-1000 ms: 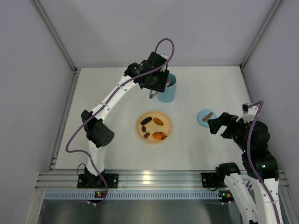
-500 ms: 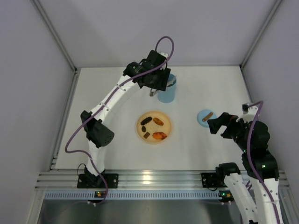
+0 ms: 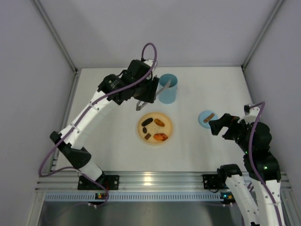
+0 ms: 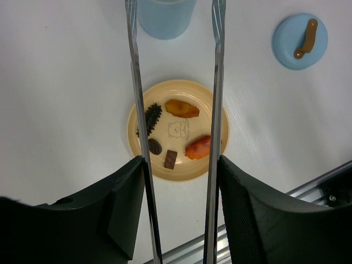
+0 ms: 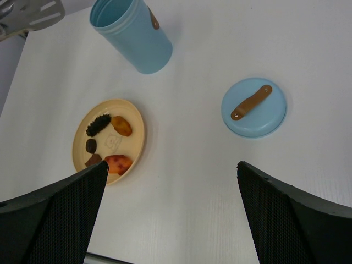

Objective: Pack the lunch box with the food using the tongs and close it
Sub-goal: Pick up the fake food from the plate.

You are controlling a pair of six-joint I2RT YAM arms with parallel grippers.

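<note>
My left gripper is holding the tongs' arms (image 3: 164, 88) open wider than the golden food piece (image 3: 159, 122). It should keep bringing them down toward the plate until they are on both sides of the piece, and then it should close.
My left gripper (image 3: 146, 94) (image 4: 181, 159) is shut on the silver tongs (image 3: 140, 106) (image 4: 215, 82), its fingers pressing the two arms from outside. It hangs just left of the tall light-blue lunch box (image 3: 168, 88) (image 4: 165, 19) (image 5: 135, 36), which stands open. The tongs' arms stay apart and run up over the plate; their tips are cut off in the left wrist view. Several food pieces (image 3: 155, 128) (image 4: 197, 147) (image 5: 118, 164) lie on the plate. My right gripper (image 3: 218, 125) (image 5: 171, 165) is open and empty, near the lid.
The yellow-orange plate (image 3: 169, 127) (image 4: 220, 104) (image 5: 137, 129) sits mid-table in front of the lunch box. A flat light-blue lid with a brown tab (image 3: 206, 118) (image 4: 300, 39) (image 5: 253, 107) lies to the right. Side walls and a metal rail at the near edge border the table.
My left arm has drawn back from over the lunch box toward the left and nearer the plate, taking the tongs along. The right arm has not moved.
</note>
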